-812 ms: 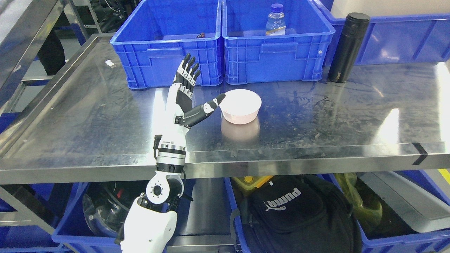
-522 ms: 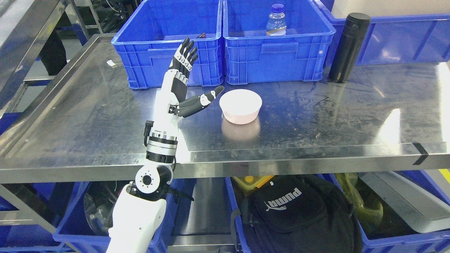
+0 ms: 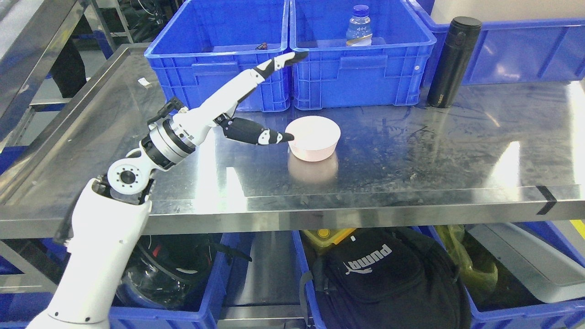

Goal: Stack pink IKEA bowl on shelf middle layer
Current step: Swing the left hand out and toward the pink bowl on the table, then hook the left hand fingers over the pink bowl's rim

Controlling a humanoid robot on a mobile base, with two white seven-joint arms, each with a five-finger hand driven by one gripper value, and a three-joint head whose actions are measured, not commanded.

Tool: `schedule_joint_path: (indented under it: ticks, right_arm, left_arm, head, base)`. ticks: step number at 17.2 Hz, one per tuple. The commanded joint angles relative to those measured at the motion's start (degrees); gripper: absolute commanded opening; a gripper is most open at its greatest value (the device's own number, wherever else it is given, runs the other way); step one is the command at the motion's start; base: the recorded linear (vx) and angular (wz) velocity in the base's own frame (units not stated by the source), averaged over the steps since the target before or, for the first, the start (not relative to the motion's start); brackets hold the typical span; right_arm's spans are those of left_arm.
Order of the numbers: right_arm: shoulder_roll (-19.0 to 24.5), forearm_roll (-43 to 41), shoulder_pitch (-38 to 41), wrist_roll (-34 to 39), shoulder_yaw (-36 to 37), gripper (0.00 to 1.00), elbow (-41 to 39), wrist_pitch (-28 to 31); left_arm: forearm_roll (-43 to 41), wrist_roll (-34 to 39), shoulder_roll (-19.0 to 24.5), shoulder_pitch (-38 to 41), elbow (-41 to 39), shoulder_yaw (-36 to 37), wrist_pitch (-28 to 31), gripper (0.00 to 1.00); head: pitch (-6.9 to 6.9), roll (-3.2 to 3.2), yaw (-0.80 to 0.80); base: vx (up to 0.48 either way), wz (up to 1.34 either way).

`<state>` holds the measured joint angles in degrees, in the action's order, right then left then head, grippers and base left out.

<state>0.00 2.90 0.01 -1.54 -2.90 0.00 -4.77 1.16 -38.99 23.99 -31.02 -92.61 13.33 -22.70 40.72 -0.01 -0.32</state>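
The pink bowl's sides (image 3: pixel 313 138) get narrower toward its base (image 3: pixel 315 154), so the bowl will go partway into another bowl, with its rim standing higher, when the robot stacks it.
A pink bowl (image 3: pixel 313 137) stands upright on the steel shelf (image 3: pixel 411 151), near its middle. My left hand (image 3: pixel 292 98) comes in from the lower left and is open. Its fingers (image 3: pixel 279 64) stretch up and to the right, in front of the blue crates. Its thumb (image 3: pixel 263 135) points right, with the tip at the bowl's left rim. Whether the thumb touches the bowl I cannot tell. The hand holds nothing. My right arm does not show.
Two blue crates (image 3: pixel 219 68) (image 3: pixel 361 68) stand behind the bowl; the right one holds a water bottle (image 3: pixel 358 26). A black flask (image 3: pixel 452 61) stands at the back right. A black bag (image 3: pixel 388 274) and blue bins sit on the layer below.
My left arm has swung out to the left and the hand has tilted over to the right. The fingers now lie slanted toward the crates, and the thumb has dropped to the bowl's left rim. The bowl has stayed put.
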Motion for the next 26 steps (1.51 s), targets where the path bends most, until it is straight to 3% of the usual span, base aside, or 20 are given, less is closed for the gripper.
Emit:
schedule_joint_path:
  ticks: [1, 5, 7, 9, 11, 13, 16, 18, 20, 26]
  right_arm:
    - [-1.00, 0.00, 1.22, 0.05, 0.00, 1.00, -1.00, 0.02]
    - [-1.00, 0.00, 1.22, 0.05, 0.00, 1.00, -1.00, 0.02]
    - [-1.00, 0.00, 1.22, 0.05, 0.00, 1.00, -1.00, 0.02]
    - [-1.00, 0.00, 1.22, 0.05, 0.00, 1.00, -1.00, 0.02]
    - [-1.00, 0.00, 1.22, 0.05, 0.00, 1.00, -1.00, 0.02]
    - [-1.00, 0.00, 1.22, 0.05, 0.00, 1.00, -1.00, 0.02]
    - [-1.00, 0.00, 1.22, 0.05, 0.00, 1.00, -1.00, 0.02]
    - [-1.00, 0.00, 1.22, 0.05, 0.00, 1.00, -1.00, 0.02]
    - [-1.00, 0.00, 1.22, 0.05, 0.00, 1.00, -1.00, 0.02]
    - [-1.00, 0.00, 1.22, 0.05, 0.00, 1.00, -1.00, 0.02]
  left_arm:
    - [-6.61, -5.74, 13.19, -4.05, 0.14, -0.85, 0.28, 1.00]
    - [-9.75, -7.40, 13.28, -8.15, 0.23, -0.58, 1.16, 0.96]
    - [-18.78, -12.30, 12.67, -14.91, 0.06, 0.64, 4.92, 0.94]
    - [-22.34, -18.46, 9.00, -20.47, 0.14, 6.94, 10.54, 0.90]
    - [-24.17, -20.68, 6.70, -20.40, 0.14, 11.09, 11.01, 0.88]
    - [-28.21, -22.17, 3.45, -19.35, 0.14, 14.35, 10.92, 0.95]
    - [-40.04, -22.70, -7.43, -14.09, 0.23, 15.76, 10.92, 0.97]
    - [-47.97, -22.88, -12.37, -11.88, 0.67, 16.90, 11.09, 0.95]
    - [-51.25, -22.79, -12.82, -12.31, 2.86, 19.71, 11.36, 0.91]
    - [-51.43, -21.48, -16.24, -14.50, 9.27, 19.20, 11.10, 0.90]
  head:
    - [0.00, 0.00, 0.00]
    - [0.00, 0.00, 0.00]
    - [0.00, 0.00, 0.00]
    - [0.00, 0.00, 0.00]
    - [0.00, 0.00, 0.00]
    - [0.00, 0.00, 0.00]
    - [0.00, 0.00, 0.00]
    - [0.00, 0.00, 0.00]
    - [0.00, 0.00, 0.00]
    - [-0.01, 0.00, 0.00]
  base:
    - [0.000, 0.00]
    - [0.000, 0.00]
    - [0.000, 0.00]
    - [0.000, 0.00]
    - [0.000, 0.00]
    - [0.000, 0.00]
    - [0.000, 0.00]
    - [0.000, 0.00]
    - [0.000, 0.00]
    - [0.000, 0.00]
